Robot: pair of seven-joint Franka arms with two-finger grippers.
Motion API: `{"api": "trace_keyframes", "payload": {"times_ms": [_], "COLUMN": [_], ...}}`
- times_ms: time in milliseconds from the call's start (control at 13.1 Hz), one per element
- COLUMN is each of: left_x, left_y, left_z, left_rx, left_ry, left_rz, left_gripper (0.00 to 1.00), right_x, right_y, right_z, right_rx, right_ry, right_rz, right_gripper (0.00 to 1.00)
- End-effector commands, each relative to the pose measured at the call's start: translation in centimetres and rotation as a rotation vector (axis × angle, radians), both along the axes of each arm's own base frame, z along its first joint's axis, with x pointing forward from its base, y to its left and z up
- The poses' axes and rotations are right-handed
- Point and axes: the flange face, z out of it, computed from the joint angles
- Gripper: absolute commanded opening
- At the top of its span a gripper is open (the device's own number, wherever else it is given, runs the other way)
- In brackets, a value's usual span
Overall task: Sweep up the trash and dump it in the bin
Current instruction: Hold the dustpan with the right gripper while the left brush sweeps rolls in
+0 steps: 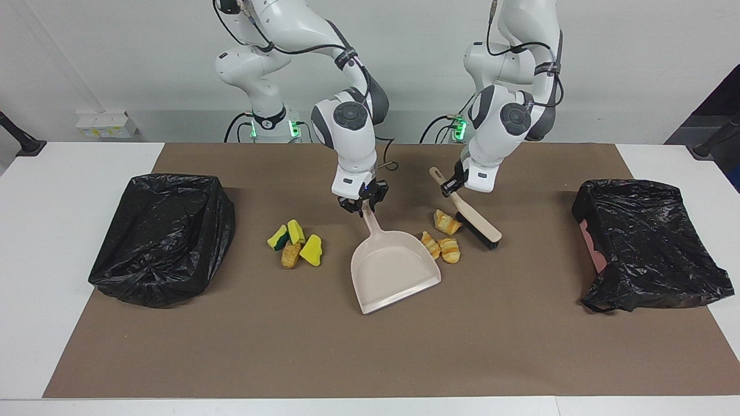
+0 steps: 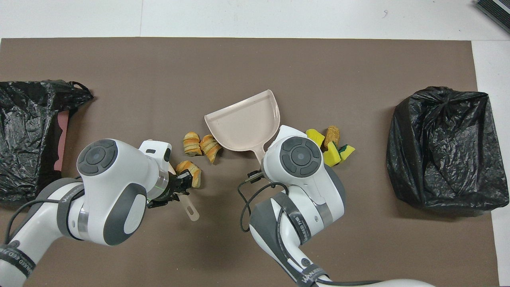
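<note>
Next, my right gripper pulls the dustpan back and turns the dustpan's opening (image 2: pixel 238 105) toward the croissant pieces (image 2: pixel 208 145) before sweeping, because it faces away from the brush now.
My right gripper (image 1: pixel 363 203) is shut on the handle of the beige dustpan (image 1: pixel 393 268), whose pan lies on the brown mat with its mouth facing away from the robots. My left gripper (image 1: pixel 451 186) is shut on the handle of the beige black-bristled brush (image 1: pixel 477 225), bristles down by the mat. Three croissant-like pieces (image 1: pixel 446 222) (image 1: pixel 430 244) (image 1: pixel 450 250) lie between brush and dustpan. Yellow sponge wedges (image 1: pixel 296 231) (image 1: pixel 312 250), a green-backed one (image 1: pixel 278 237) and a brown nugget (image 1: pixel 290 254) lie beside the dustpan toward the right arm's end. In the overhead view the dustpan (image 2: pixel 245 121) shows; the brush is mostly hidden under my left arm.
A bin lined with a black bag (image 1: pixel 165 237) stands at the right arm's end of the mat. A second black-bagged bin (image 1: pixel 647 245), with some pink showing, stands at the left arm's end. The brown mat (image 1: pixel 370 358) covers the table's middle.
</note>
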Motion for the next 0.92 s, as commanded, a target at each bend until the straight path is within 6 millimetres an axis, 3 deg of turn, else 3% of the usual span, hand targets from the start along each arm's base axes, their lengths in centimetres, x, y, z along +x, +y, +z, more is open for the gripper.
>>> {"api": "trace_keyframes", "payload": {"times_ms": [0,229,382,611,763,840], "left_x": [2.7,3.4,4.5,4.6,3.8,3.3], "left_y": [-0.9,0.7,3.2,5.5,5.2,4.9], "left_z": [2.6,3.1,2.9,2.4,1.7,0.8], "left_rx": [0.028,0.033,0.005,-0.048,-0.050,-0.048], "left_ry": [0.031,-0.001,-0.016,-0.023,-0.007,0.004], "left_rz": [-0.090,-0.248,-0.327,-0.513,-0.539,-0.547], "left_gripper": [0.00,0.00,0.00,0.00,0.00,0.00], "right_x": [1.6,3.1,3.3,3.4,2.7,2.1], "right_y": [-1.2,-5.7,-8.7,-11.4,-12.0,-11.3], "right_z": [1.5,5.3,7.5,7.1,6.6,5.8], "right_rx": [0.015,-0.019,-0.014,-0.012,-0.012,-0.038], "right_ry": [-0.011,0.017,0.018,0.028,0.042,0.075], "right_rz": [0.066,0.246,0.380,0.687,0.831,0.883], "right_gripper": [0.00,0.00,0.00,0.00,0.00,0.00]}}
